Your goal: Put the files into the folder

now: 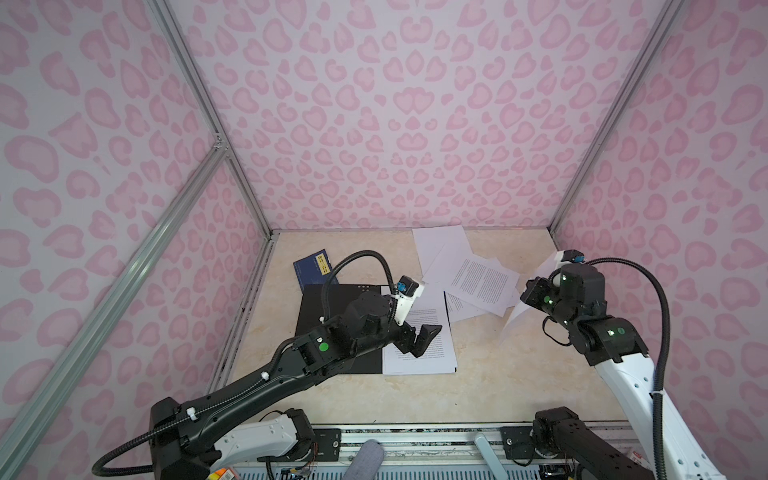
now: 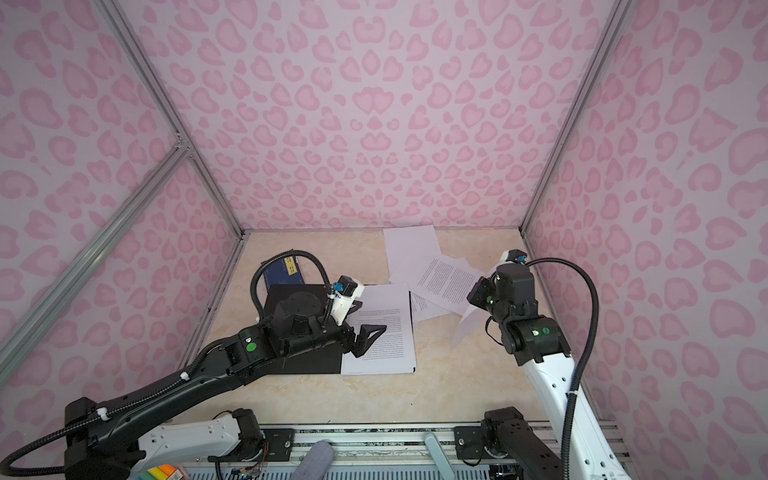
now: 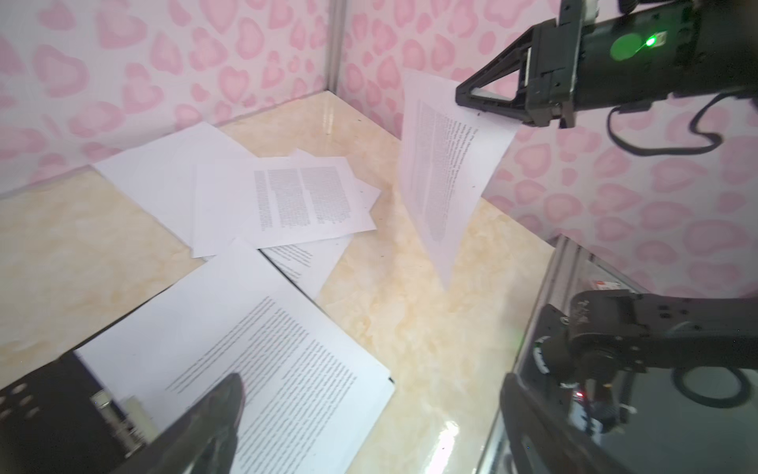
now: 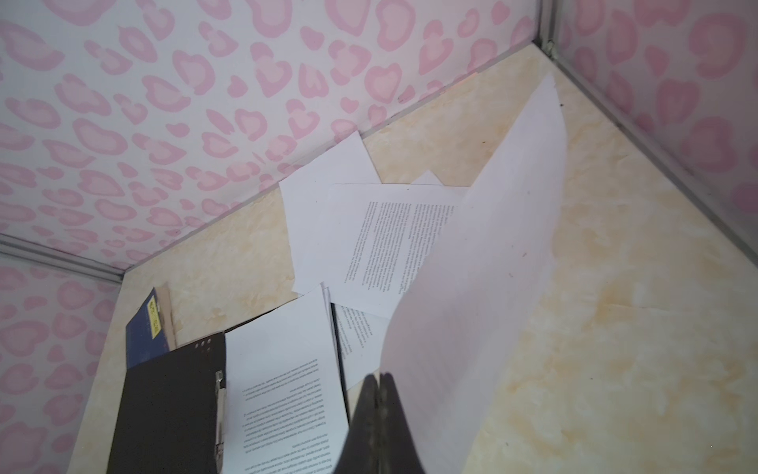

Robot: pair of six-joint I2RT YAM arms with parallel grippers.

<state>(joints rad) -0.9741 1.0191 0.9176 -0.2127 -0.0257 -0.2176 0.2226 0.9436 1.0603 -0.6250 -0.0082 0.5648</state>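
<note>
I should swing the file back over the printed sheet with my right gripper as my left gripper pulls away, because the file hangs past the loose files, away from the folder.
The folder lies open at the left of the table, black inside up, with its metal clip showing. A printed sheet lies on its right half. My left gripper hovers open well above that sheet, holding nothing. Several loose files are scattered at the back. My right gripper is shut on one file, which hangs in the air at the right, lower corner near the tabletop.
A small dark-blue booklet with a yellow label lies behind the folder, near the left wall. Pink patterned walls close the table on three sides. The arms' mounting rail runs along the front edge.
</note>
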